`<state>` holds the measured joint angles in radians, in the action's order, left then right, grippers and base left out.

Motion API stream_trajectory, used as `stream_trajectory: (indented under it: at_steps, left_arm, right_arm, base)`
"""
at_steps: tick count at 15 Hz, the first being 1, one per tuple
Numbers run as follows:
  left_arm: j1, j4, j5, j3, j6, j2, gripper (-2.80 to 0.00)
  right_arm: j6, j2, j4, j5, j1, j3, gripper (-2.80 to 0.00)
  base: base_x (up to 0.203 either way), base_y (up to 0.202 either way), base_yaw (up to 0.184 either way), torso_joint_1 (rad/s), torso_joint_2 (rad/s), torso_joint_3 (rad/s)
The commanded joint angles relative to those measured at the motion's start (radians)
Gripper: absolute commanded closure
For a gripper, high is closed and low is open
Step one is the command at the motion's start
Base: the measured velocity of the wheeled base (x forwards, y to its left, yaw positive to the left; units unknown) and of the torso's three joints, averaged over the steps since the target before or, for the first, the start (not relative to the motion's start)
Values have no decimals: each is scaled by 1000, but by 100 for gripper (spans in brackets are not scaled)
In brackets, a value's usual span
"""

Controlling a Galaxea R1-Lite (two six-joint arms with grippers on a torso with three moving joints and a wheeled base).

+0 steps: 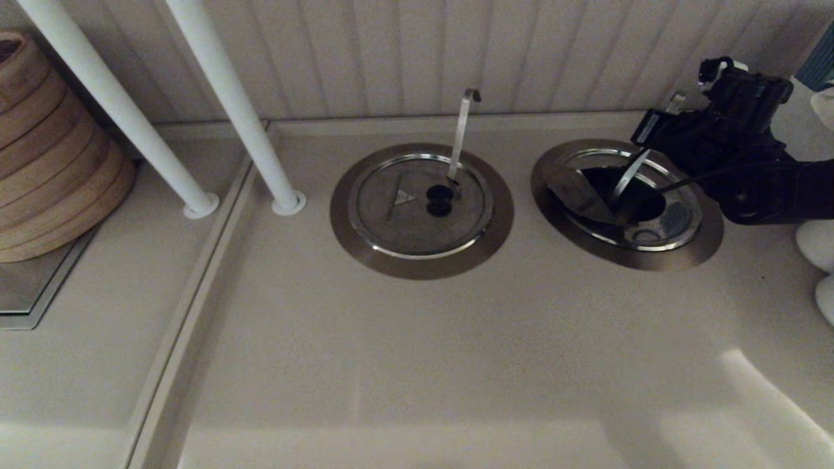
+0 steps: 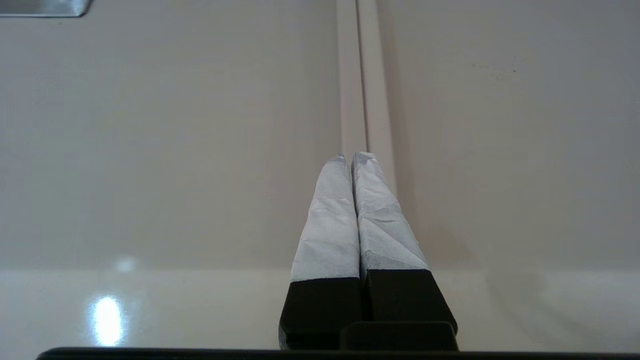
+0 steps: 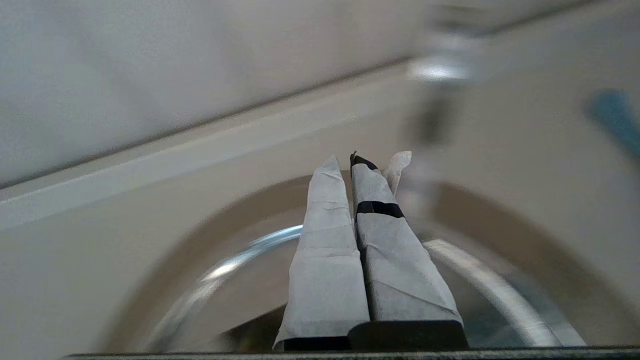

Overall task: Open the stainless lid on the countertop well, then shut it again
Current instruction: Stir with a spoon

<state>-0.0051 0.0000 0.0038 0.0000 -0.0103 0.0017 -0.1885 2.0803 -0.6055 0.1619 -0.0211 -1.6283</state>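
Note:
The ladle handle [image 3: 433, 117] is outside the closed fingers of the robot's right gripper, so next the right gripper opens wide, reaches farther in around the ladle handle and closes on it.
The countertop well [image 1: 707, 244] with its brushed-steel ring is at the right of the head view. Its stainless lid [image 1: 576, 190] is folded along the fold line. The left half tilts up over a dark opening, and the right half, with the bluish patch [image 1: 677, 215], lies flat. The straight ladle handle [image 1: 631, 170] leans out of the opening. My right gripper [image 1: 648, 130] hovers over the well's far right side, shut, with nothing between its fingers [image 3: 325, 225]; the steel ring [image 3: 200, 235] curves below them. My left gripper [image 2: 350, 156] is shut over bare counter, out of the head view.
A second well with a closed lid [image 1: 404, 221] and a hook-tipped ladle handle [image 1: 464, 124] is at centre. Two white poles [image 1: 228, 98] and stacked bamboo steamers [image 1: 45, 150] stand at the left. White items [image 1: 818, 241] line the right edge. A panelled wall backs the counter.

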Motion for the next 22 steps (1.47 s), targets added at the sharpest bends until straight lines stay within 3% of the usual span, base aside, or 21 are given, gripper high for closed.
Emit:
stream_trajectory:
  at_steps: [1, 8, 9, 22]
  left_arm:
    - [1, 0, 1, 0, 0, 0, 0]
    - [1, 0, 1, 0, 0, 0, 0]
    - [1, 0, 1, 0, 0, 0, 0]
    - [1, 0, 1, 0, 0, 0, 0]
  right_arm:
    - [0, 62, -4, 2, -10, -27, 0]
    - [5, 51, 4, 7, -14, -36, 0]
    - [7, 42, 4, 7, -11, -28, -280]
    - [43, 6, 80, 50, -1, -25, -280]
  base:
    - [0, 0, 0, 0, 0, 0]
    - [0, 0, 0, 0, 0, 0]
    - [0, 0, 0, 0, 0, 0]
    - [0, 0, 0, 0, 0, 0]
